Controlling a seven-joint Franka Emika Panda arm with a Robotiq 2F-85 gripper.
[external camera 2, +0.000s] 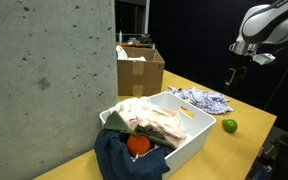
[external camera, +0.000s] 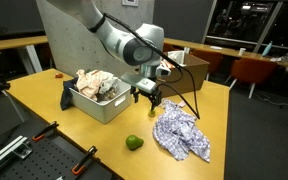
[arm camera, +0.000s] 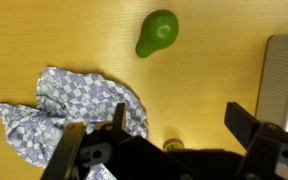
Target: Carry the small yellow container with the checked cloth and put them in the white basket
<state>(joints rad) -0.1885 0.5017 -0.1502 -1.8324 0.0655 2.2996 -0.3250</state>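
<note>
A gap shows between the yellow container (external camera: 152, 112) and the checked cloth, so my open gripper should go on moving down to the cloth's near edge (external camera: 164, 122) and close there.
The checked cloth (external camera: 181, 135) lies crumpled on the wooden table; it also shows in the other exterior view (external camera 2: 204, 98) and at the left of the wrist view (arm camera: 59, 105). The small yellow container (arm camera: 172, 146) stands on the table just beside the cloth, partly hidden under my gripper body. The white basket (external camera: 112, 108) holds crumpled cloths (external camera: 96, 83); its rim also shows in an exterior view (external camera 2: 189, 128) and at the right wrist edge (arm camera: 284, 80). My gripper (external camera: 147, 95) (external camera 2: 236, 74) (arm camera: 182, 120) hangs open and empty above the table, between cloth and basket.
A green fruit (external camera: 133, 143) (external camera 2: 229, 125) (arm camera: 157, 34) lies on the table near the cloth. A dark cloth (external camera 2: 124, 160) hangs over the basket's end, with an orange object (external camera 2: 137, 145) inside. An open cardboard box (external camera 2: 139, 68) stands by the concrete wall (external camera 2: 44, 80).
</note>
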